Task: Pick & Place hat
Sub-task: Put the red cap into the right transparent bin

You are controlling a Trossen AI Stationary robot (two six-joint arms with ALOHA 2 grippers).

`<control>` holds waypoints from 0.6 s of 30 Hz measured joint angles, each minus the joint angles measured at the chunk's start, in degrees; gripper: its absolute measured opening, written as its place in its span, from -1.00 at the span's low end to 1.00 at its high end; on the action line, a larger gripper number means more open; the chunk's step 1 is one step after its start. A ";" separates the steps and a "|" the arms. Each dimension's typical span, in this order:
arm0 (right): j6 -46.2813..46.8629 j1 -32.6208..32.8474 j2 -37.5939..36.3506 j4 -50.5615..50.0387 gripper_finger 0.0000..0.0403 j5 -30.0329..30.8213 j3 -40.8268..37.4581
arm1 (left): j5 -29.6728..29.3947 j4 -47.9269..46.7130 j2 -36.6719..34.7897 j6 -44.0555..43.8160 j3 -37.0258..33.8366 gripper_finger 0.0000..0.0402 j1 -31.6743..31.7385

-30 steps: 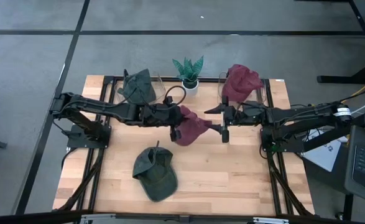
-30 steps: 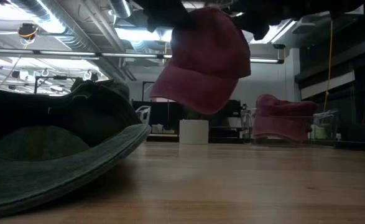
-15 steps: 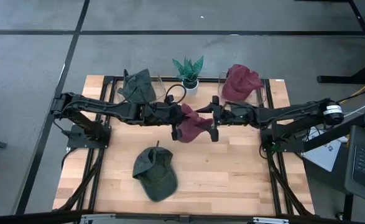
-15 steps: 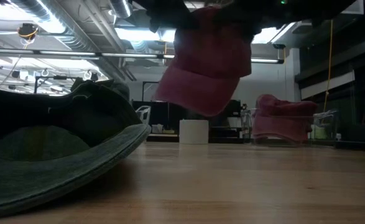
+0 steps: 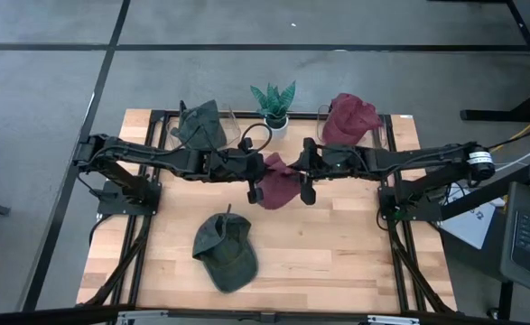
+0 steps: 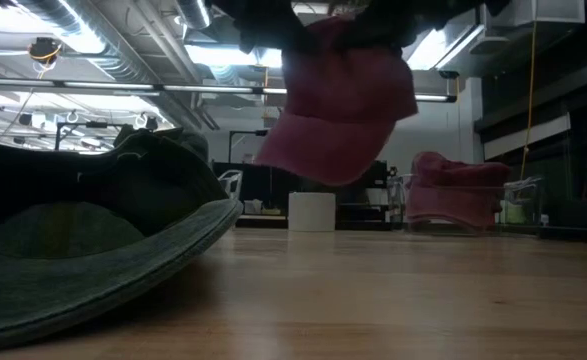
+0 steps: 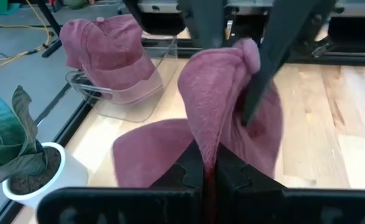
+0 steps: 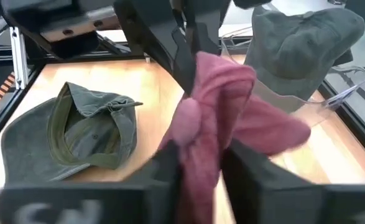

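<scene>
The red hat point(image 5: 280, 186) has both grippers on it, so next my left gripper lets go before my right gripper takes the hat to the clear container on its own side.
A red hat point(image 5: 278, 185) hangs in the air over the middle of the table, between my two grippers. My left gripper point(image 5: 254, 179) comes at it from the table's left and is shut on it. My right gripper point(image 5: 304, 173) comes from the table's right, and its fingers are closed against the hat's bunched cloth. In the low view the red hat point(image 6: 338, 110) hangs well clear of the tabletop, its brim lowest. A green hat point(image 5: 224, 253) lies on the table near the front, resting on its crown and brim. My left gripper pinches a raised fold of the red hat's cloth point(image 7: 208, 146) between its two fingers, coming nearly level from the table's left. The hat is lifted clear and its brim point(image 7: 151, 146) droops below the fingers. My right gripper has its two fingers on either side of the hat's bunched crown point(image 8: 198, 143), coming from the table's right and slanting a little downward. The cloth fills the gap between the fingers point(image 7: 272, 56). How many layers lie between them, I cannot tell.
A second green hat point(image 5: 201, 126) sits in a clear container at the back left and another red hat point(image 5: 350, 117) in a clear container at the back right. A potted plant point(image 5: 274, 104) stands between them. Bare wood lies at the front right.
My right gripper has gone toward the table's left, up to the red hat, and taken hold of its right side. The hat's right side has bunched up between the two grippers and stays lifted clear.
</scene>
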 joint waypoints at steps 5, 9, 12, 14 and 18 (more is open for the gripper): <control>-0.16 0.00 -0.02 -1.19 -0.94 0.02 0.11 | 0.28 -0.74 0.00 0.92 0.00 -0.97 -0.07; 0.89 -0.04 -0.04 -2.33 -0.93 -0.02 0.17 | 0.51 -0.96 0.00 0.57 0.00 -0.91 -0.12; 0.42 -0.02 -0.11 -3.36 -0.97 -0.10 0.17 | 0.06 -1.19 0.00 0.62 0.00 -0.82 -0.07; 0.25 -0.02 -0.11 -3.46 -0.96 -0.15 0.17 | -0.04 -1.18 0.00 1.68 0.00 -0.73 -0.07; -0.22 -0.02 -0.11 -4.64 -0.97 -0.20 0.17 | -0.01 -1.16 0.00 2.45 0.00 -0.52 -0.07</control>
